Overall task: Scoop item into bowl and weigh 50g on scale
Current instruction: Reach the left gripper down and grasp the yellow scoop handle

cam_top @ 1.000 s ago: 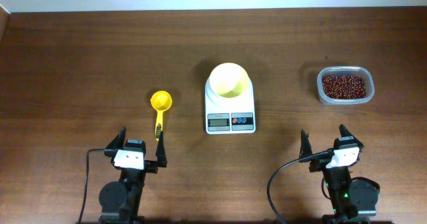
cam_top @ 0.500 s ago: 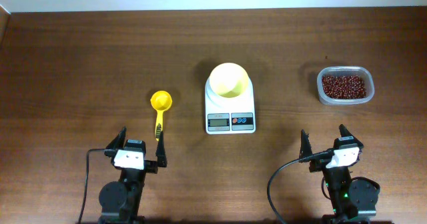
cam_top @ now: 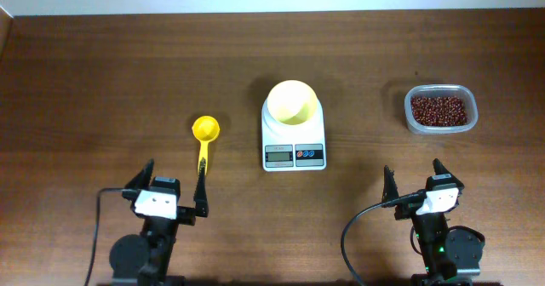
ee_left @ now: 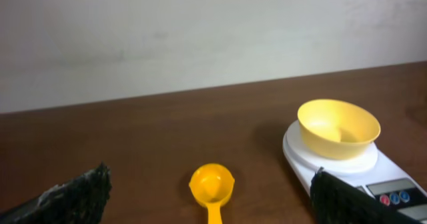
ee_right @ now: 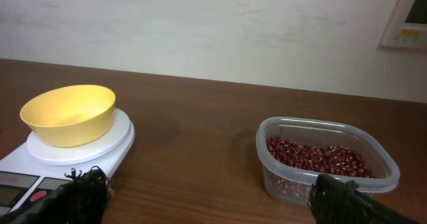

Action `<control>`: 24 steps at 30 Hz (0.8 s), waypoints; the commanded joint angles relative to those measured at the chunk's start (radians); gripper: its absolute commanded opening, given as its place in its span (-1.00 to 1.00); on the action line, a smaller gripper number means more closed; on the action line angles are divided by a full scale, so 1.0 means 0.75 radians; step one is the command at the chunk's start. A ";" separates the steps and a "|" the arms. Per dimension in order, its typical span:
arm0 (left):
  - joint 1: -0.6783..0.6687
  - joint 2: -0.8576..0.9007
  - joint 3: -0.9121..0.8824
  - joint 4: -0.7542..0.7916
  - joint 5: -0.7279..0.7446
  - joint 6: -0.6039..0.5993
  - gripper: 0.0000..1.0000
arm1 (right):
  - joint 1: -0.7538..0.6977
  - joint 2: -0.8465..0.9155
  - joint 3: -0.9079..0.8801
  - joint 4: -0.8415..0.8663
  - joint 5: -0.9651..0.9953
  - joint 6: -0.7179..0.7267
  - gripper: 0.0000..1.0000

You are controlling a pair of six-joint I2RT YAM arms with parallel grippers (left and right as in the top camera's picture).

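The scoop is a long way from the beans [cam_top: 438,111], so next my left gripper grabs the scoop [cam_top: 197,122] by the rim of its cup and turns the handle to face my right gripper.
The pale yellow bowl [cam_top: 294,102] stands empty on the white scale [cam_top: 294,146] at the table's middle; both show in the left wrist view [ee_left: 338,127] and the right wrist view [ee_right: 69,113]. The red-brown beans [cam_top: 438,110] lie in a clear tub at the right [ee_right: 316,157]. A yellow scoop [cam_top: 204,137] lies left of the scale, its bowl empty [ee_left: 211,185]. My left gripper [cam_top: 173,190] is open and empty just in front of the scoop's handle. My right gripper [cam_top: 415,184] is open and empty, well short of the tub.
The clear plastic tub [cam_top: 411,120] stands at the right of the brown table. The scale's display and blue and red buttons [cam_top: 294,156] face the front. A pale wall lies beyond the table's far edge.
My left arm has shifted slightly to the left and its base has turned a little. The right arm and all objects have not moved.
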 commanded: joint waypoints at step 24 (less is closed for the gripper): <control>0.012 2.377 1.748 -1.189 0.003 0.194 0.98 | 0.004 -0.010 -0.007 -0.006 -0.023 0.005 0.98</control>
